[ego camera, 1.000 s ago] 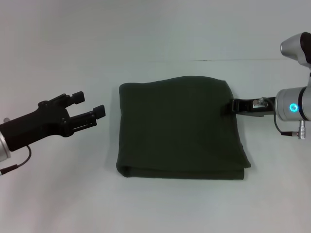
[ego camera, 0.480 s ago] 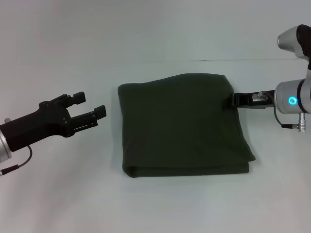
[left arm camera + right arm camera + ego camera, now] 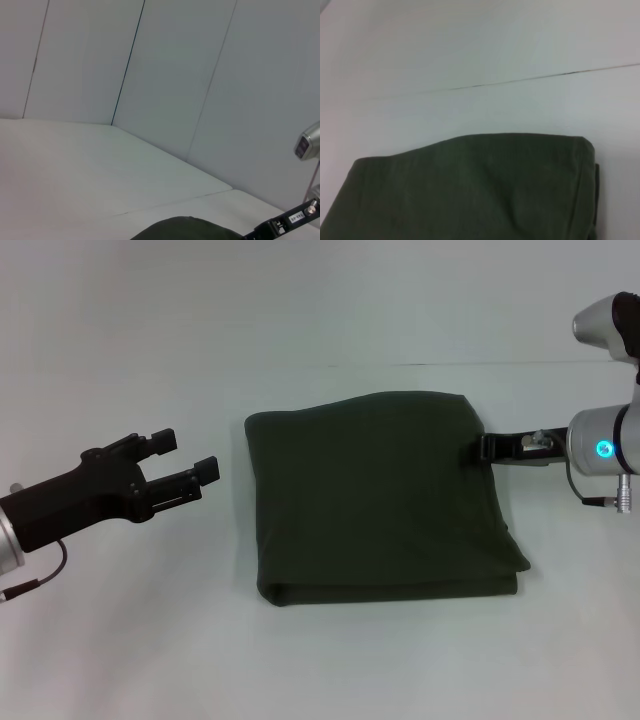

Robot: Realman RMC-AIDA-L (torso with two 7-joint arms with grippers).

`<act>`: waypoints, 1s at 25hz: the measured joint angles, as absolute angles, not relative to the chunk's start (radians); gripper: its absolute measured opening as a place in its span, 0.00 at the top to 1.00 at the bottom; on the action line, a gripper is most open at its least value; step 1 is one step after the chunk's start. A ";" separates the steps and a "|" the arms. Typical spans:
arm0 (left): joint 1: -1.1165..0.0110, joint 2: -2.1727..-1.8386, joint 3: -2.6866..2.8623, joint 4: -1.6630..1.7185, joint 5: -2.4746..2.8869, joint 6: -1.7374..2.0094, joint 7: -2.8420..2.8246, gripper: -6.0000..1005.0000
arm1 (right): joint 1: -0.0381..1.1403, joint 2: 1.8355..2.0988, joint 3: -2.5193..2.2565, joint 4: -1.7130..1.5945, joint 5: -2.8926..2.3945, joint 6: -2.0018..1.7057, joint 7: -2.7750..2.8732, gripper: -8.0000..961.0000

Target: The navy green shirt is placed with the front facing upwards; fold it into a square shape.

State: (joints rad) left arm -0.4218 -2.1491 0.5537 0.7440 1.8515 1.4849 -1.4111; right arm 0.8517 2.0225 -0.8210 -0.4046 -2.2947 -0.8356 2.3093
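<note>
The shirt's near corner (image 3: pixel 524 563) by my right gripper reaches out beyond the layer under it, so I should move my right gripper away from the shirt's far end and work down to that corner (image 3: pixel 520 562).
The navy green shirt (image 3: pixel 380 495) lies folded into a roughly square dark olive block in the middle of the white table, plain side up, with no lettering showing. My right gripper (image 3: pixel 483 448) sits at the block's right edge near its far corner, shut on the cloth there. My left gripper (image 3: pixel 186 453) hovers open to the left of the shirt, a short gap away, holding nothing. The right wrist view shows the shirt's (image 3: pixel 470 195) folded top and far edge close up. In the left wrist view only a sliver of the shirt (image 3: pixel 185 231) appears, with the right gripper (image 3: pixel 280 226) beyond it.
The white table (image 3: pixel 330 660) stretches all around the shirt, with a thin seam line (image 3: pixel 420 364) across it behind the block. Pale wall panels (image 3: pixel 165 75) stand beyond the table.
The right gripper has shifted slightly right and away, and the shirt has slid a little to the right with it, its near right corner fanning out. The left arm has stayed still.
</note>
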 joint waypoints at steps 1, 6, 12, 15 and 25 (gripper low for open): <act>-0.422 -2.149 0.554 0.744 1.851 1.485 -1.411 0.13 | 0.850 2.025 -0.823 -0.407 -2.295 -0.835 2.309 0.90; -0.422 -2.149 0.554 0.742 1.851 1.485 -1.411 0.13 | 0.840 2.028 -0.821 -0.419 -2.291 -0.834 2.292 0.87; -0.421 -2.149 0.554 0.736 1.842 1.485 -1.412 0.13 | 0.782 2.035 -0.811 -0.513 -2.285 -0.835 2.277 0.85; -0.420 -2.149 0.554 0.735 1.837 1.485 -1.412 0.13 | 0.753 2.033 -0.808 -0.560 -2.278 -0.848 2.282 0.83; -0.420 -2.151 0.554 0.722 1.825 1.485 -1.414 0.13 | 0.710 2.049 -0.809 -0.658 -2.241 -0.950 2.223 0.39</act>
State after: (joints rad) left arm -0.4202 -2.1505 0.5537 0.7223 1.8255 1.4848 -1.4135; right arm 0.7100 2.0494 -0.8093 -0.6577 -2.2406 -0.9497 2.2226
